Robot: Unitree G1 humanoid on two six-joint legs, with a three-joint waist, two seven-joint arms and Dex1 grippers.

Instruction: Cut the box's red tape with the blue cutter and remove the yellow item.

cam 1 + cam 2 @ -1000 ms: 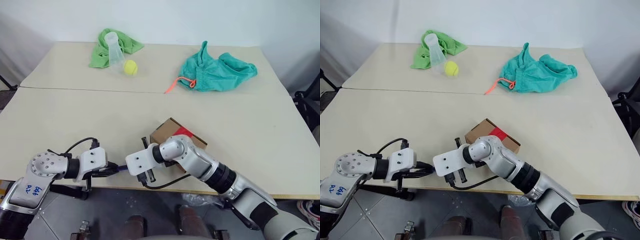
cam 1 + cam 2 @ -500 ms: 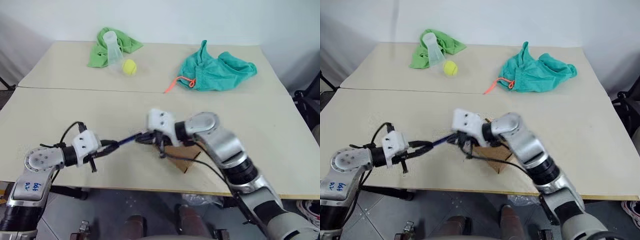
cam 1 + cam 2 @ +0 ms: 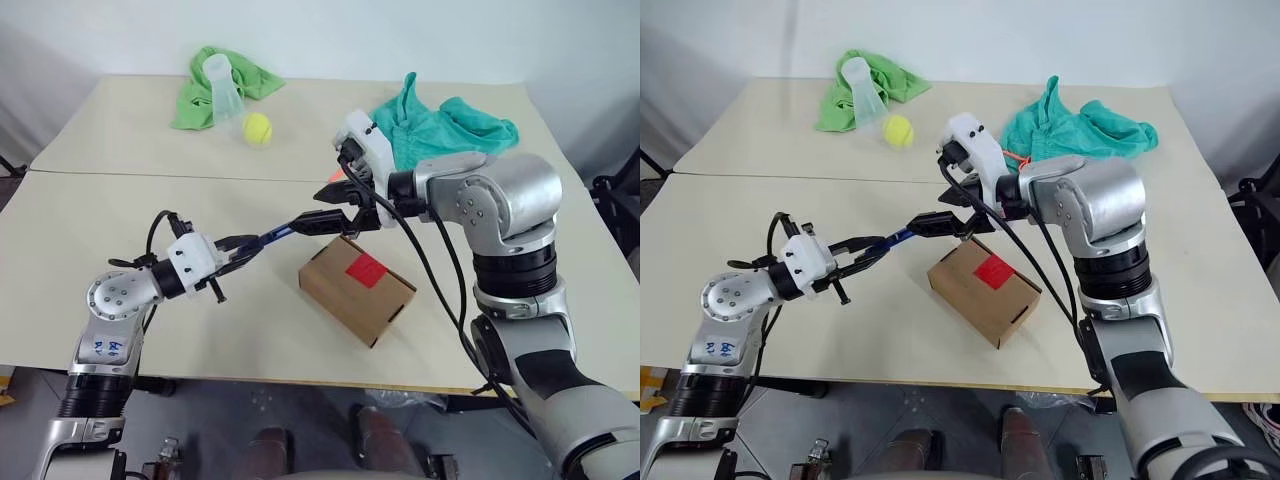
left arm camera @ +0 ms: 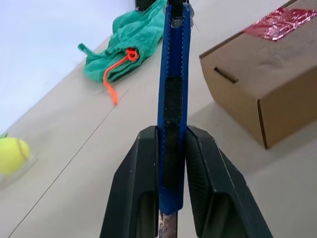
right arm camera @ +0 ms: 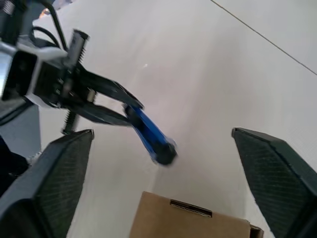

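I should take the cutter's far end (image 5: 164,152) with my right gripper before I cut the red tape, because the blue cutter's blade (image 4: 168,225) points back toward my left gripper's palm.
My left gripper (image 3: 250,242) is shut on the blue cutter (image 3: 277,236), which it holds level above the table; its black fingers (image 4: 143,173) clamp the blue handle (image 4: 173,84). My right gripper (image 3: 328,207) hangs open at the cutter's far end, with its jaws wide apart (image 5: 162,132) and gripping nothing. The box (image 3: 355,292) lies on the table below my right gripper and to the right of my left one, with the red tape (image 3: 366,269) on its top. The yellow tennis ball is in view.
At the back left lie a green cloth (image 3: 215,80), a clear plastic cup (image 3: 224,92) and a tennis ball (image 3: 258,128). A teal drawstring bag (image 3: 445,125) with an orange cord (image 4: 116,74) sits at the back right. A seam (image 3: 150,175) joins the two tabletops.
Both arms rose from the table's front edge, the right gripper to above the box and the left to the left of it. The right gripper, shut a second ago, has opened wide. The left still holds the cutter, and the box is uncovered.
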